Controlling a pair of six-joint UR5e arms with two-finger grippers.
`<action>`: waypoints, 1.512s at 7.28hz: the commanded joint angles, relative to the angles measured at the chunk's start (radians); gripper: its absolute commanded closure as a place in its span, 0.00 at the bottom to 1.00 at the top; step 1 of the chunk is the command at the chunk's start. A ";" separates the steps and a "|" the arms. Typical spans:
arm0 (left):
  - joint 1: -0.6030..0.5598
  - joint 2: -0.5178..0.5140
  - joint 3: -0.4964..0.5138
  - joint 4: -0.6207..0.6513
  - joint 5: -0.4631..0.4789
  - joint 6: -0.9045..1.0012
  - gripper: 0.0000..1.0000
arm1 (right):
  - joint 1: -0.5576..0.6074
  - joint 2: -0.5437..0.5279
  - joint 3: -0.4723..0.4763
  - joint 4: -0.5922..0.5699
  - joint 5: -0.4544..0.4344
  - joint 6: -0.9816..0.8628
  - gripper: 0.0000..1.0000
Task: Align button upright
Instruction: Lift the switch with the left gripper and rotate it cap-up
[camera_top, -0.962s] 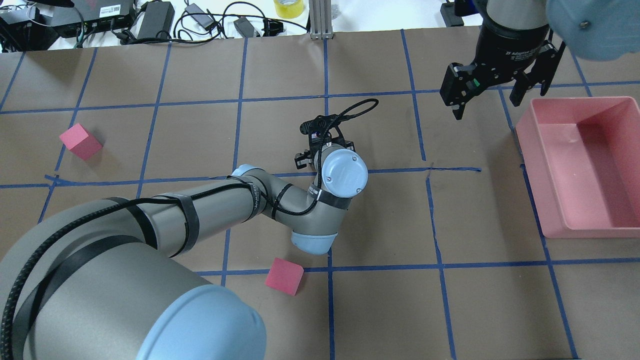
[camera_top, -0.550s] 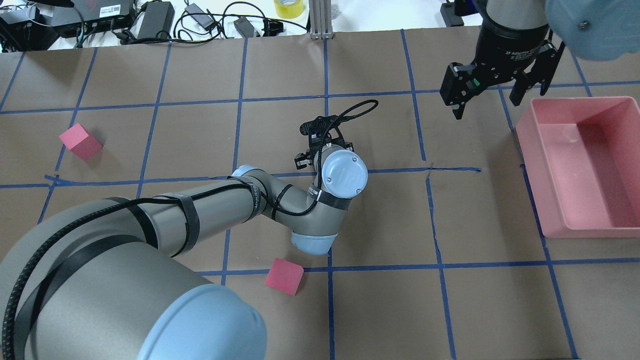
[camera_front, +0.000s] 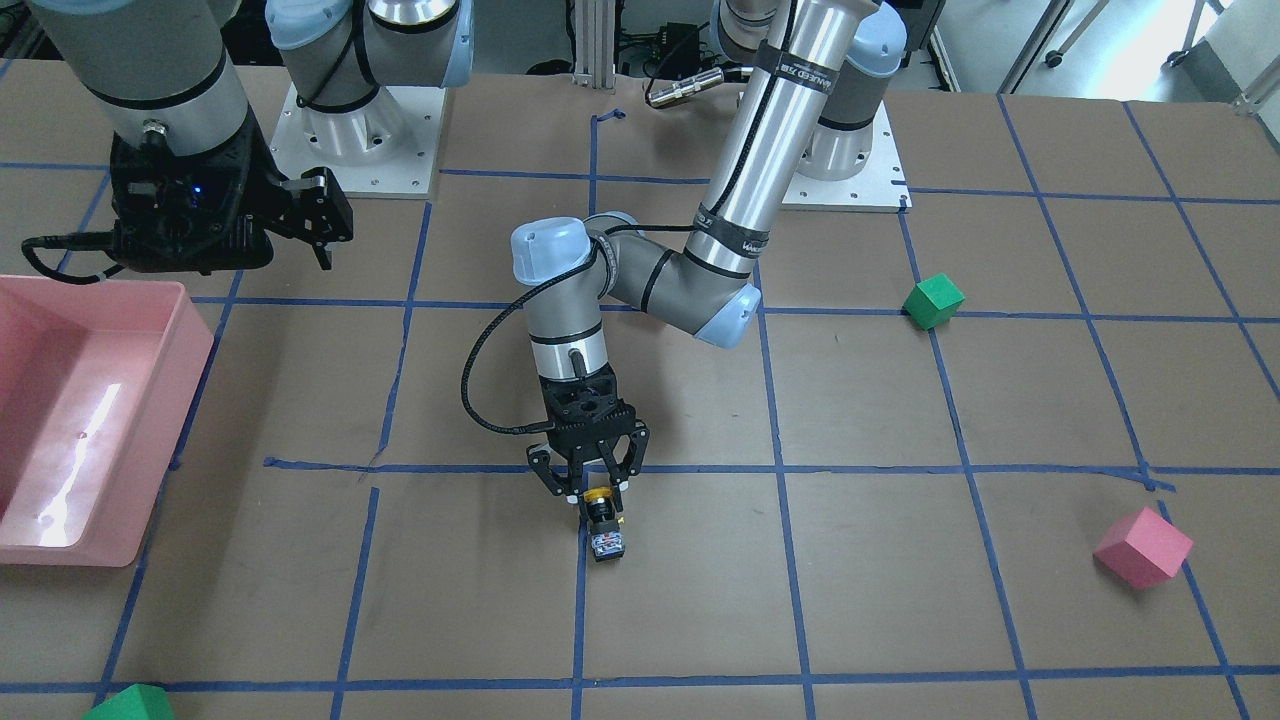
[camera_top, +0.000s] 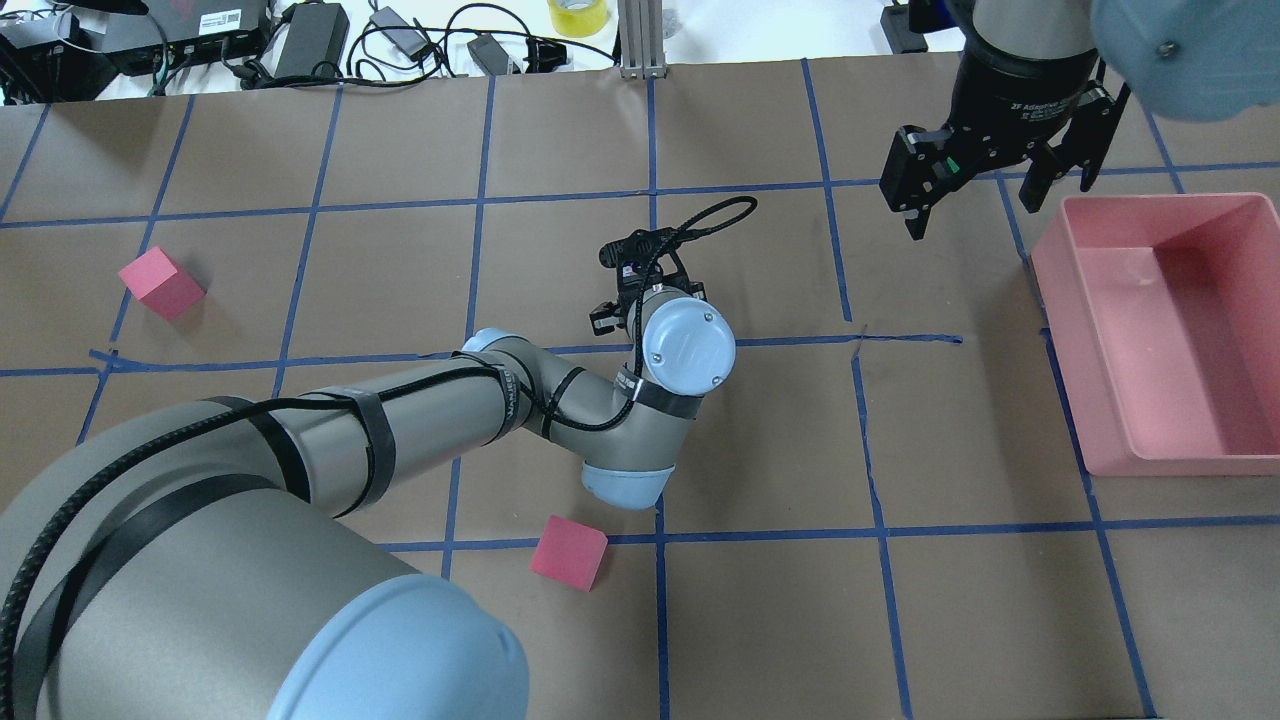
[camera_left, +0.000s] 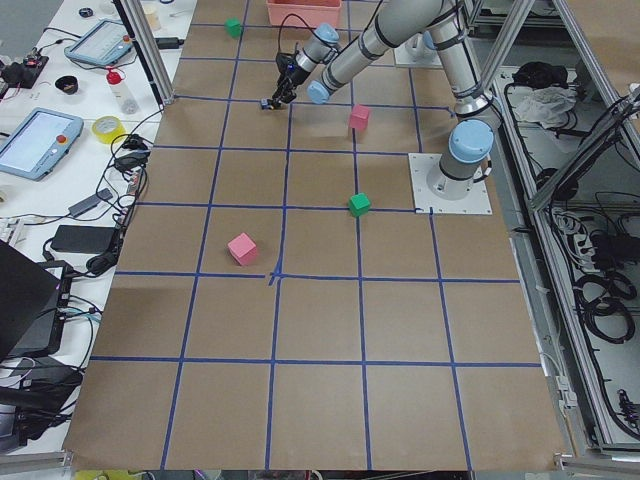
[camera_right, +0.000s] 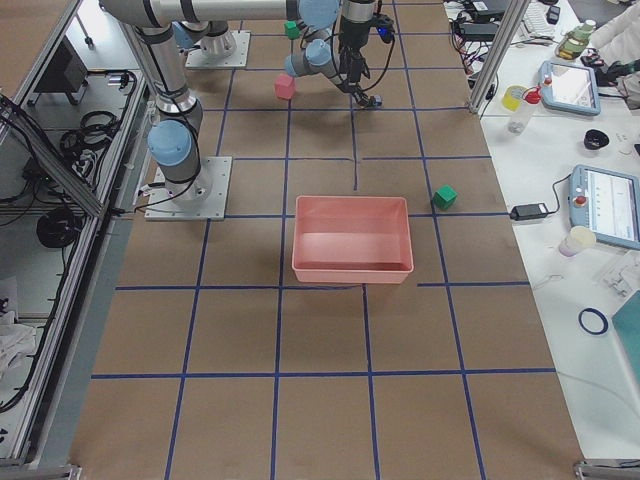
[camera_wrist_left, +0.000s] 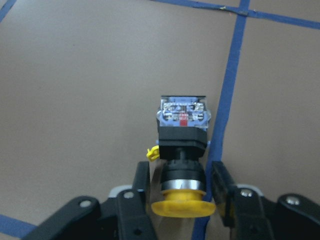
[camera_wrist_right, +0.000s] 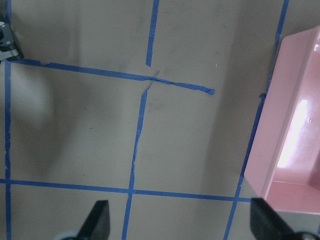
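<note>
I expect the button (camera_front: 602, 520) to stand on its own when I turn its yellow cap up and set it down, because the silvery-blue base (camera_front: 608, 546) has a broad, square end.
The button (camera_wrist_left: 182, 142) lies on its side on the brown table, its yellow cap toward my left wrist camera and its silvery-blue base pointing away. In the front view the button (camera_front: 604, 525) lies by a blue tape line. My left gripper (camera_wrist_left: 181, 200) is low over it and half shut, closing, with one finger (camera_wrist_left: 142, 182) on each side of the black neck and narrow gaps showing. The left gripper (camera_front: 596, 490) points down at a slant, tilted toward the far edge. In the overhead view the wrist mostly hides the button. My right gripper (camera_top: 1000, 205) hangs open and empty above the table, far to the right.
A pink bin (camera_top: 1060, 300) stands at the right edge below the right gripper. Pink cubes lie at the left (camera_top: 160, 283) and near the left elbow (camera_top: 568, 552). Green cubes show in the front view (camera_front: 933, 300) (camera_front: 130, 703). Cables and power bricks (camera_top: 310, 40) line the far edge.
The left wrist has shifted very slightly away from the robot. The right arm, the cubes and the bin have not moved.
</note>
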 joint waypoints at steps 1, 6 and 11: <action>0.000 0.014 0.001 -0.002 -0.009 0.010 0.59 | 0.000 0.000 0.000 0.003 -0.001 0.000 0.00; 0.009 0.043 0.004 -0.017 -0.014 0.033 0.62 | 0.000 0.000 0.003 0.003 -0.001 0.000 0.00; 0.054 0.053 -0.005 -0.037 -0.088 -0.026 0.11 | 0.000 0.000 0.006 0.007 -0.001 0.002 0.00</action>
